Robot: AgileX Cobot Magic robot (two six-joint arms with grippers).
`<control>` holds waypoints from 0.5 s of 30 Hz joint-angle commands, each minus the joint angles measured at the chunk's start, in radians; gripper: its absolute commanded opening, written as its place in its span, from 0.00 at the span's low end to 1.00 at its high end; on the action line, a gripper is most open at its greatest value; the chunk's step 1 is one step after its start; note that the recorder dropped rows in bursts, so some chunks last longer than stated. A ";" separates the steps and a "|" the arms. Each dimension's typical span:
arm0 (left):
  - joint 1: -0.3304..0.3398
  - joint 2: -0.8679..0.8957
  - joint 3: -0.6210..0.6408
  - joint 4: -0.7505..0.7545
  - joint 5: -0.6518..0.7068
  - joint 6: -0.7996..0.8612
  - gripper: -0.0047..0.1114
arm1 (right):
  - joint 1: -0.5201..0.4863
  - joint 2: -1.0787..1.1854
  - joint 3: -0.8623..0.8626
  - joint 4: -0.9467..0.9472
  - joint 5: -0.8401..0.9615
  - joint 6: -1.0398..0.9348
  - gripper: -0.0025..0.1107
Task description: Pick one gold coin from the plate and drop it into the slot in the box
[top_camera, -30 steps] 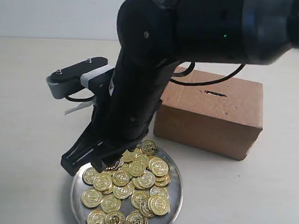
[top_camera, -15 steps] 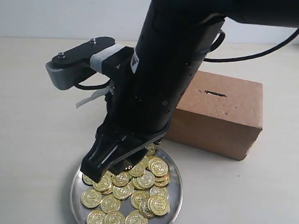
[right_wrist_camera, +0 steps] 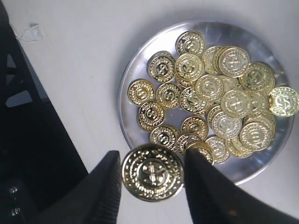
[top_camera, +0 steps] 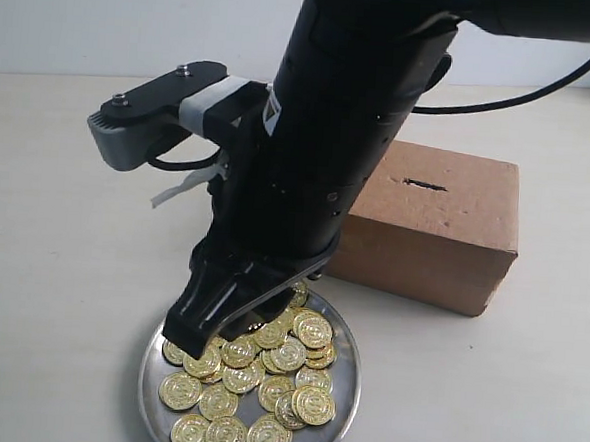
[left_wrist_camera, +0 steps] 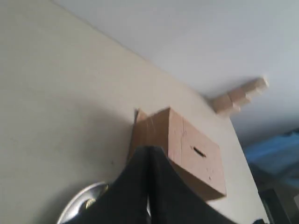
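Note:
My left gripper should keep going toward the coin and close across its sides, because the gold coin's side (right_wrist_camera: 153, 172) is open and the coin's edges are in my right gripper.
My right gripper (right_wrist_camera: 153, 155) is shut on one gold coin (right_wrist_camera: 153, 173), gripped by its edges and held flat above the near rim of the round silver plate (right_wrist_camera: 254, 164). Several more gold coins (right_wrist_camera: 219, 93) lie heaped in the plate. In the exterior view the same gripper (top_camera: 204, 338) hangs over the plate's (top_camera: 351, 385) left side. The brown cardboard box (top_camera: 444, 235) stands behind the plate, the dark slot (top_camera: 424, 184) in its top. My left gripper (left_wrist_camera: 148, 150) is shut on nothing and faces the box (left_wrist_camera: 198, 170) and slot (left_wrist_camera: 199, 152).
The right arm's grey wrist camera mount (top_camera: 146, 122) juts out to the left above the table. A black cable (top_camera: 503, 98) loops over the box. A dark arm body (right_wrist_camera: 28, 140) fills one side of the right wrist view. Pale blocks (left_wrist_camera: 238, 97) lie far behind the box.
The right arm has swung more upright and its gripper has shifted right over the coins and lifted a little. My right gripper has hardly moved in the last half second, while my left gripper has moved fast.

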State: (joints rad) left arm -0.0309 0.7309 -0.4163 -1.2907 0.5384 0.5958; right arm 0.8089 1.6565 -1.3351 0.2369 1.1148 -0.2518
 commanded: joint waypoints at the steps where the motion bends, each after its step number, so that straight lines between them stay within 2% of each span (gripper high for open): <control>1: 0.002 0.328 -0.168 0.012 0.254 0.114 0.04 | -0.006 -0.011 0.001 -0.011 0.026 -0.017 0.23; 5: 0.006 0.570 -0.331 0.143 0.407 0.118 0.04 | -0.006 -0.046 0.001 -0.026 0.012 -0.017 0.23; 7: 0.030 0.622 -0.382 0.172 0.473 0.124 0.04 | -0.006 -0.058 0.001 -0.047 0.012 -0.017 0.23; 8: 0.065 0.663 -0.419 0.172 0.561 0.141 0.04 | -0.006 -0.064 0.001 -0.071 0.012 -0.015 0.23; 10: 0.088 0.703 -0.451 0.172 0.651 0.141 0.06 | -0.006 -0.068 0.001 -0.083 0.010 -0.015 0.23; 12: 0.080 0.781 -0.459 0.075 0.683 0.145 0.14 | -0.006 -0.068 0.001 -0.101 0.006 -0.018 0.23; 13: 0.045 0.819 -0.450 0.065 0.683 0.144 0.27 | -0.006 -0.068 0.001 -0.101 -0.002 -0.018 0.23; 15: 0.002 0.850 -0.445 0.098 0.683 0.144 0.46 | -0.006 -0.068 0.001 -0.111 -0.005 -0.018 0.23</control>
State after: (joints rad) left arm 0.0168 1.5452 -0.8670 -1.1973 1.1976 0.7316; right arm 0.8089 1.5962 -1.3351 0.1412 1.1265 -0.2583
